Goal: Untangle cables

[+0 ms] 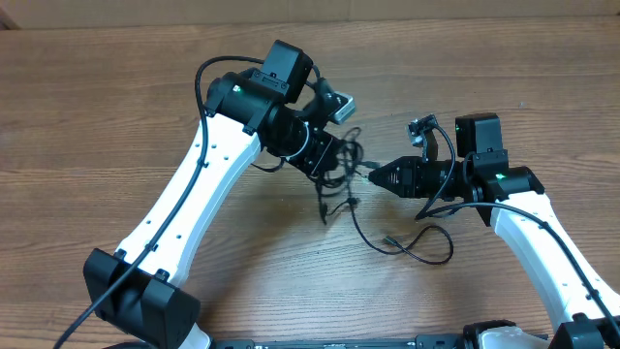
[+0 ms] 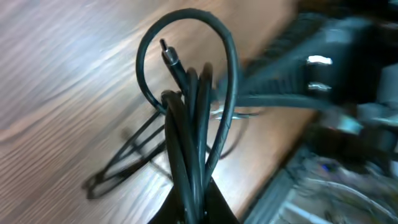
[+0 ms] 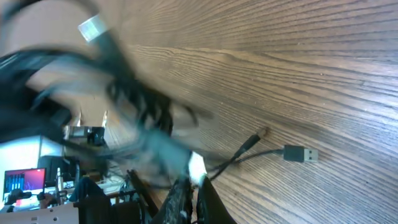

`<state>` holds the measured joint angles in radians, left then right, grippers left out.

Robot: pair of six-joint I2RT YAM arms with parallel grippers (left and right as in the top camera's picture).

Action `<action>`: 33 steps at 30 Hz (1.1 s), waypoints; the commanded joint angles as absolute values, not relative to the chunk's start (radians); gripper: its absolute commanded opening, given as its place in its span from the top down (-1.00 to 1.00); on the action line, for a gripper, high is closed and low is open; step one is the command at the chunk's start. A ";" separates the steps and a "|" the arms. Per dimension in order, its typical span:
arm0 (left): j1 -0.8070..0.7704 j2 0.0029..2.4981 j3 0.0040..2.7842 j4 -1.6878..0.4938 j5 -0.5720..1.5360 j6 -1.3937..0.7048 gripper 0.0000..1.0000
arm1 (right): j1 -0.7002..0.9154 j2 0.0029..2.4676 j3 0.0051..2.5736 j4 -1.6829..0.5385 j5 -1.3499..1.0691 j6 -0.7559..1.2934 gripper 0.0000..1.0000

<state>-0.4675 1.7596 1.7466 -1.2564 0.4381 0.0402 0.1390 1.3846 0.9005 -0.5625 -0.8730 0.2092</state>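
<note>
Next, I move my left gripper outward and raise the cables with it to spread their loops open, because the bunched cables (image 1: 339, 176) hang slack near my right gripper.
The cables (image 1: 336, 179) are a tangle of thin black cords held between my two grippers above the table. My left gripper (image 1: 331, 155) is shut on a bundle of several strands (image 2: 189, 143), with a loop and a silver-tipped plug (image 2: 168, 55) sticking up beyond the jaws (image 2: 194, 208). My right gripper (image 1: 373, 176) is shut on a pale cable end (image 3: 196, 167) at its fingertips (image 3: 189, 190). One cord trails down into a loose loop (image 1: 426, 250) on the table. A USB plug (image 3: 301, 154) and a small plug (image 3: 258, 135) lie on the wood.
The wooden table (image 1: 116, 116) lies under both arms. The arms' own thicker black cables (image 1: 208, 73) arch over the left arm. The two grippers are close together near the table's middle. Monitors and clutter (image 3: 25, 183) show past the table edge.
</note>
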 commanded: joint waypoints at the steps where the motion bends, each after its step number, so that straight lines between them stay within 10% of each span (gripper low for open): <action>1: -0.468 1.732 1.771 -1.267 0.020 -0.232 0.92 | 0.142 1.369 0.916 -0.571 -0.828 0.204 0.93; 14: -0.463 1.732 1.771 -1.280 -0.042 -0.368 0.92 | 0.142 1.369 0.916 -0.758 -0.419 0.265 0.91; 19: -0.461 1.732 1.771 -1.361 0.929 0.526 0.91 | 0.142 1.369 0.916 -0.754 -0.419 0.265 0.87; 21: -0.455 1.732 1.771 -1.390 0.983 0.651 0.92 | 0.142 1.369 0.916 -0.756 -0.420 0.265 0.87; 28: -0.437 1.739 1.770 -1.252 0.094 -0.176 0.92 | 0.142 1.369 0.916 -0.757 -0.445 0.263 0.88; 33: -0.444 1.739 1.770 -1.262 0.601 0.134 0.92 | 0.142 1.369 0.916 -0.698 -0.659 0.176 0.89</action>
<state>-0.4324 1.7561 1.7489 -1.2617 0.3695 0.0418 0.1390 1.3846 0.9005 -0.7204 -0.5201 0.2356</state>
